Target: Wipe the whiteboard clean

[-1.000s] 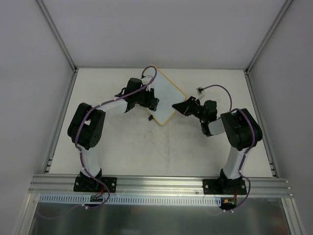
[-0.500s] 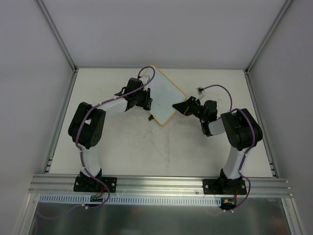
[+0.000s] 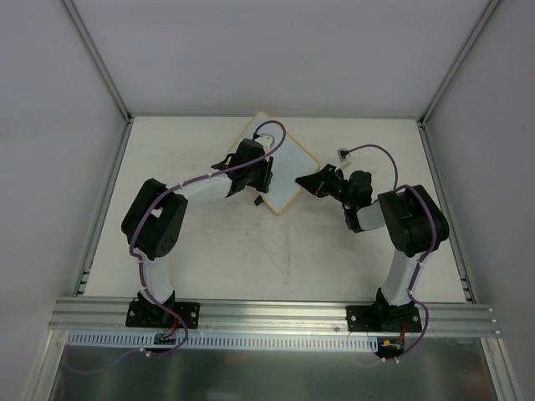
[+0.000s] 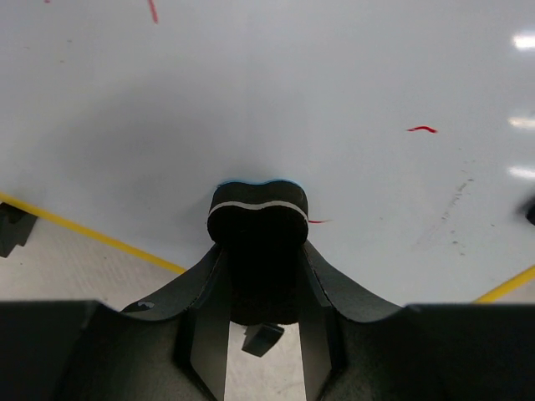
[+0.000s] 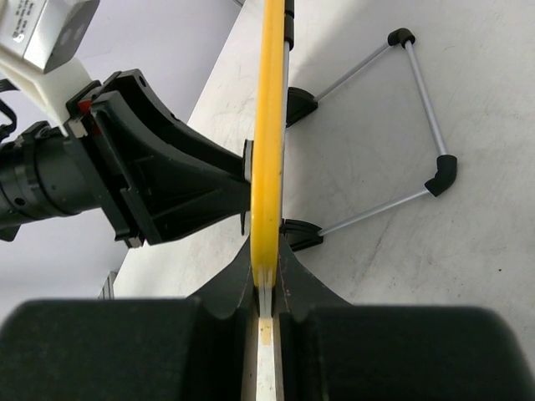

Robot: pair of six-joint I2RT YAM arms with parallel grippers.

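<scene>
My left gripper has the eraser near the whiteboard's lower yellow edge (image 4: 155,256) while red marks remain farther up. It should sweep the eraser back up toward the red marks (image 4: 422,129).
The whiteboard (image 3: 287,164), white with a yellow frame, stands tilted on the table at the back middle. In the left wrist view its face (image 4: 292,100) fills the frame and carries small red marks (image 4: 422,129). My left gripper (image 3: 260,173) is shut on a black eraser (image 4: 257,213), which is pressed against the board near its lower edge. My right gripper (image 3: 306,182) is shut on the board's right edge. The right wrist view shows the yellow frame (image 5: 269,125) edge-on between the jaws of that gripper (image 5: 267,269).
A wire stand with black feet (image 5: 418,83) props the board from behind. A black clip (image 3: 259,201) shows at the board's near corner. The left arm's gripper body (image 5: 150,175) is close on the board's front side. Grey walls enclose the table.
My left gripper with the eraser has slid right across the board, from its left part toward the middle. The right gripper and the board have stayed still.
</scene>
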